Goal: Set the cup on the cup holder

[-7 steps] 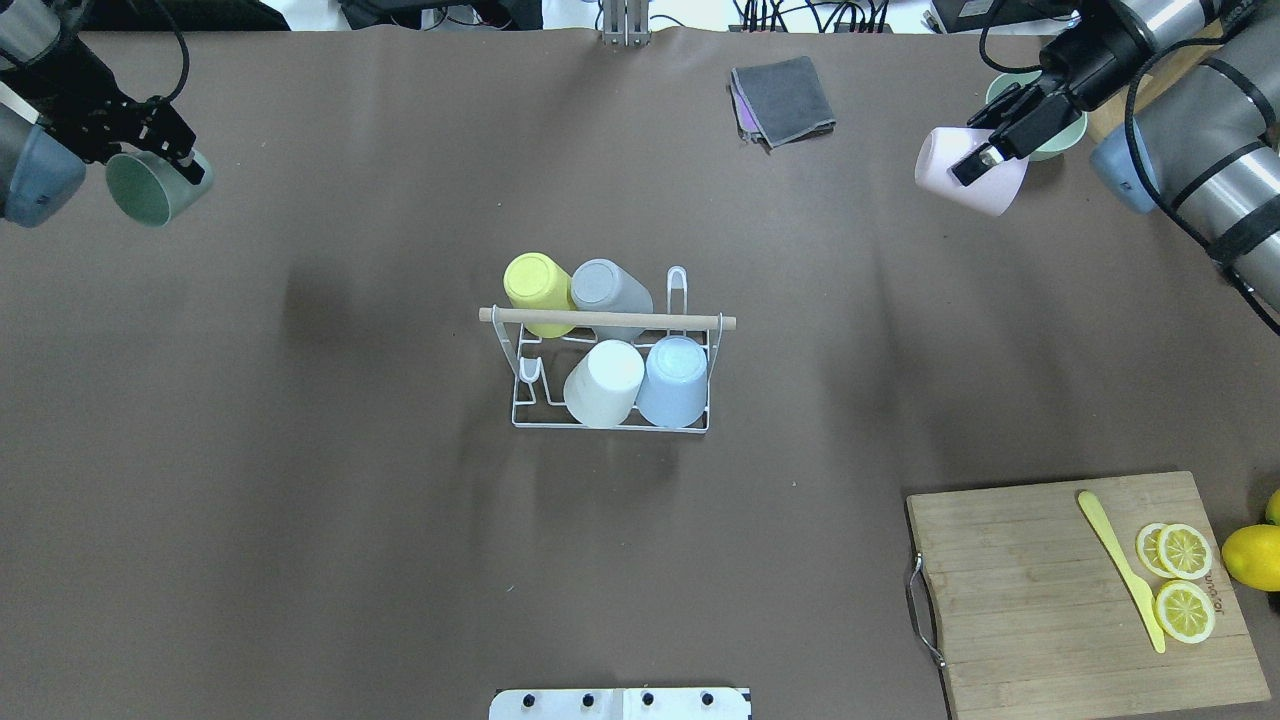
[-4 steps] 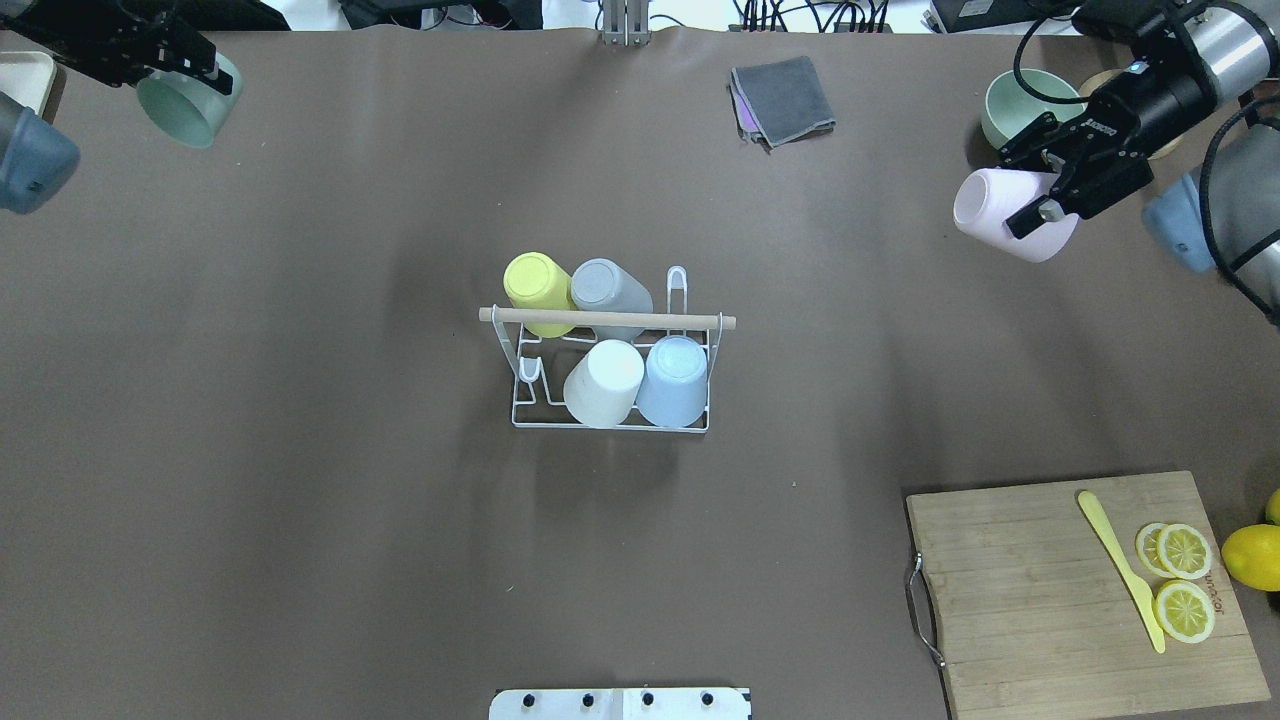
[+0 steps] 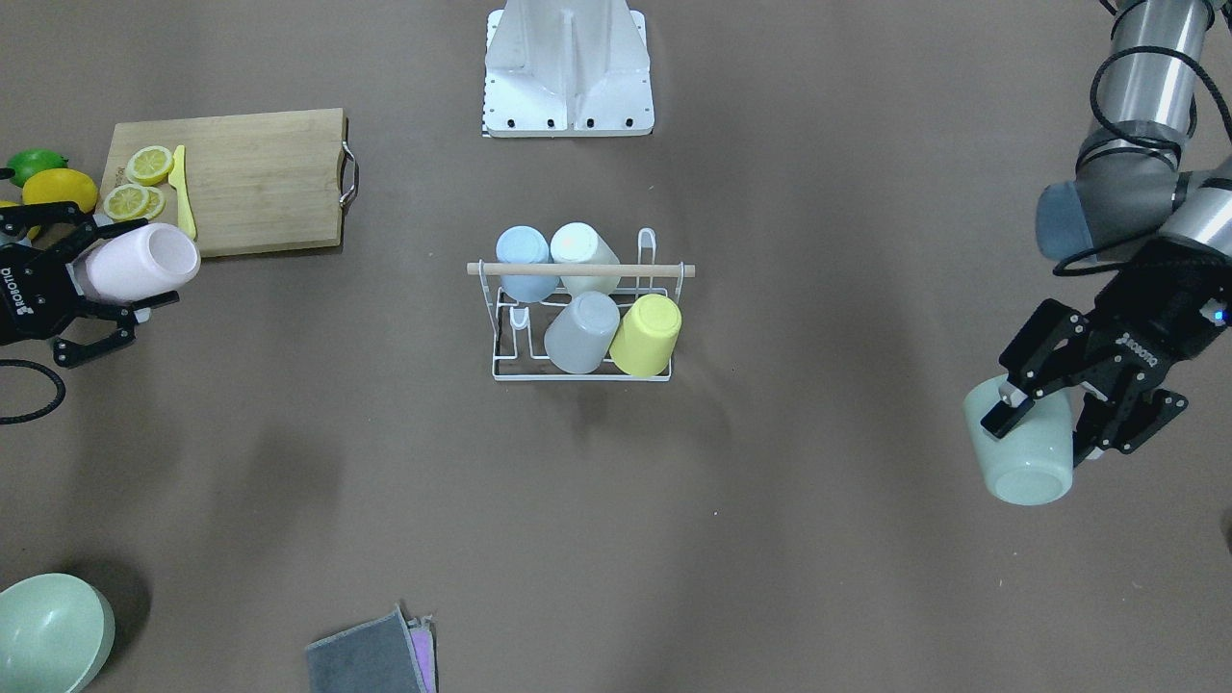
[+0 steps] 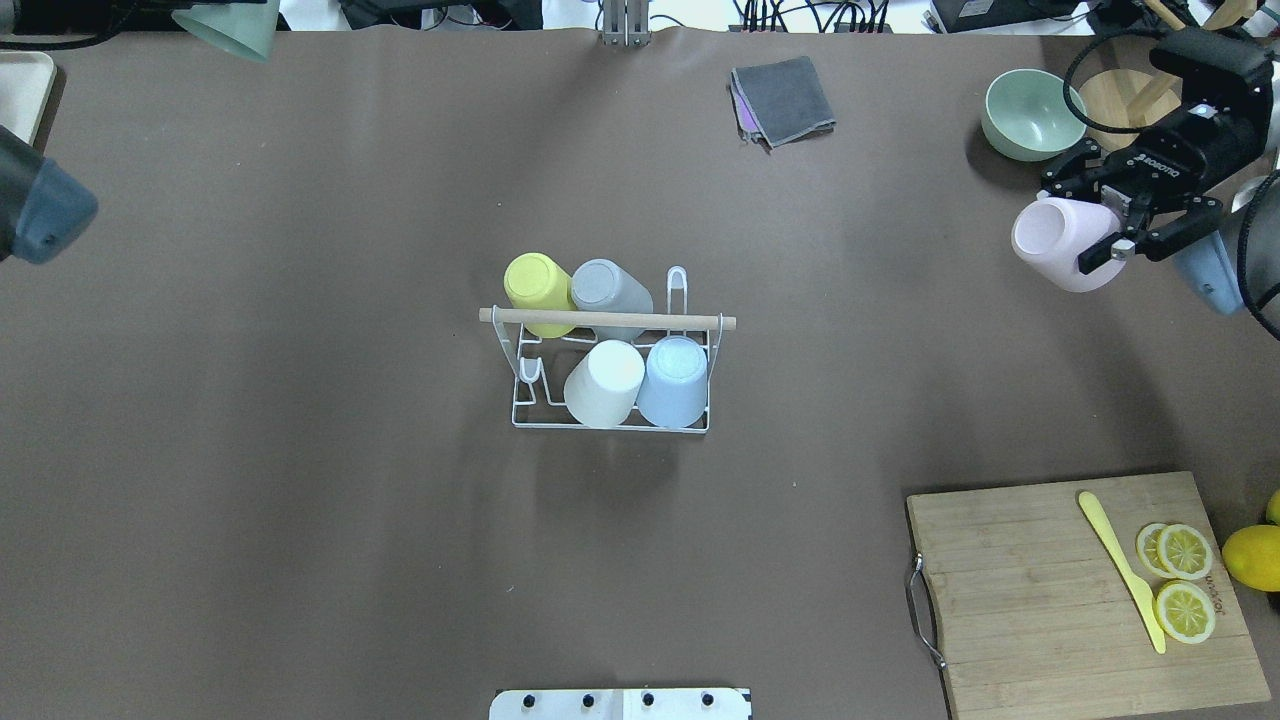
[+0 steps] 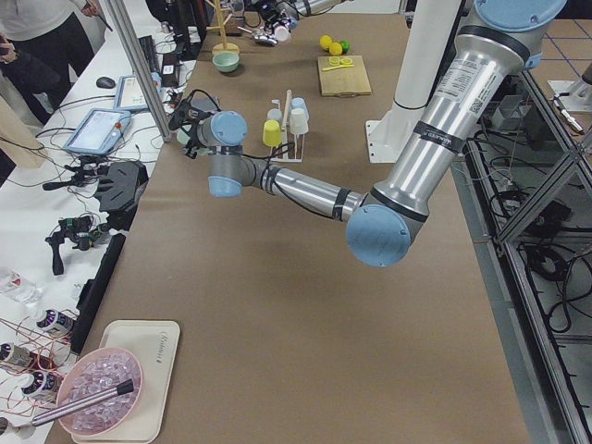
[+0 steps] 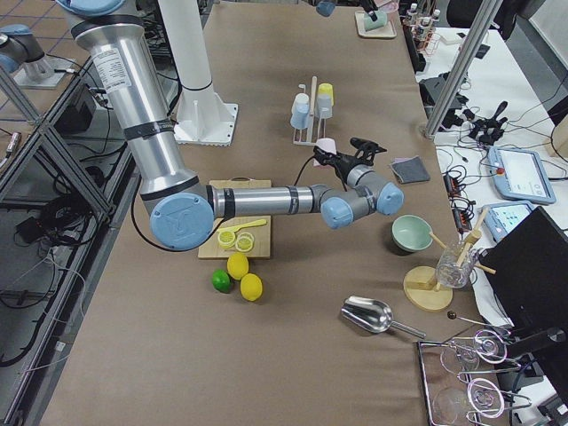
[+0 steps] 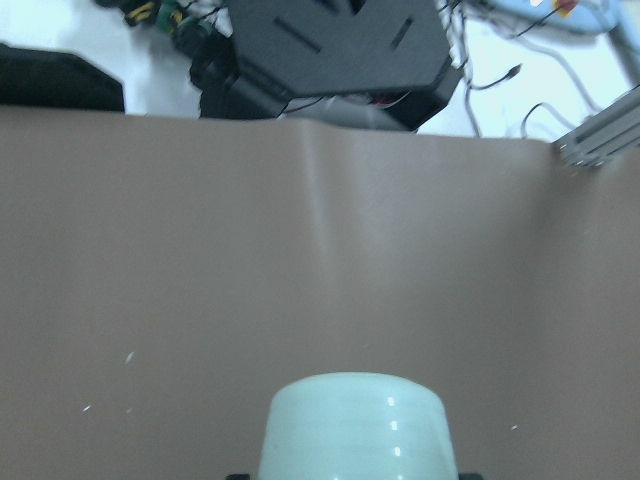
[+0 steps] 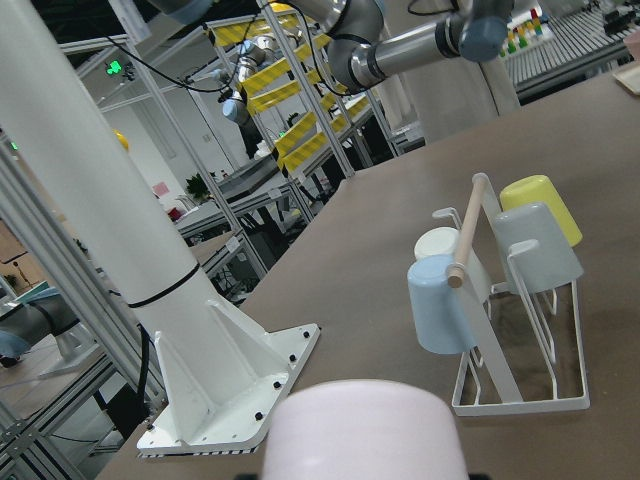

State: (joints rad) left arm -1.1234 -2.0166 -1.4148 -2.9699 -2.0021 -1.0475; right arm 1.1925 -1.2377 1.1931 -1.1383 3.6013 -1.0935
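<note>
The pink cup (image 3: 144, 262) lies sideways in my right gripper. I should turn its opening down before carrying it over the cup holder's empty peg (image 3: 519, 317) beside the grey cup.
The cup holder (image 4: 606, 318), a white wire rack with a wooden rod, stands mid-table with yellow, grey, white and blue cups upside down on its prongs. It also shows in the front view (image 3: 580, 269) and the right wrist view (image 8: 466, 235). My left gripper (image 3: 1044, 428) is shut on a pale green cup (image 3: 1025, 472), held at the far left table edge (image 4: 225, 25), far from the rack. My right gripper (image 4: 1072, 225) is shut on a pink cup (image 4: 1050, 245), held on its side above the table's right side, well right of the rack.
A green bowl (image 4: 1032, 113) sits behind the right gripper. A grey cloth (image 4: 785, 100) lies at the far middle. A cutting board (image 4: 1020, 600) with lemon slices and a yellow knife sits at the near right, with lemons (image 4: 1252, 555) beside it. A tray (image 4: 20, 90) is far left.
The left gripper carried the green cup toward the table's far edge and slightly right. The right gripper carried the pink cup right and nearer, away from the green bowl.
</note>
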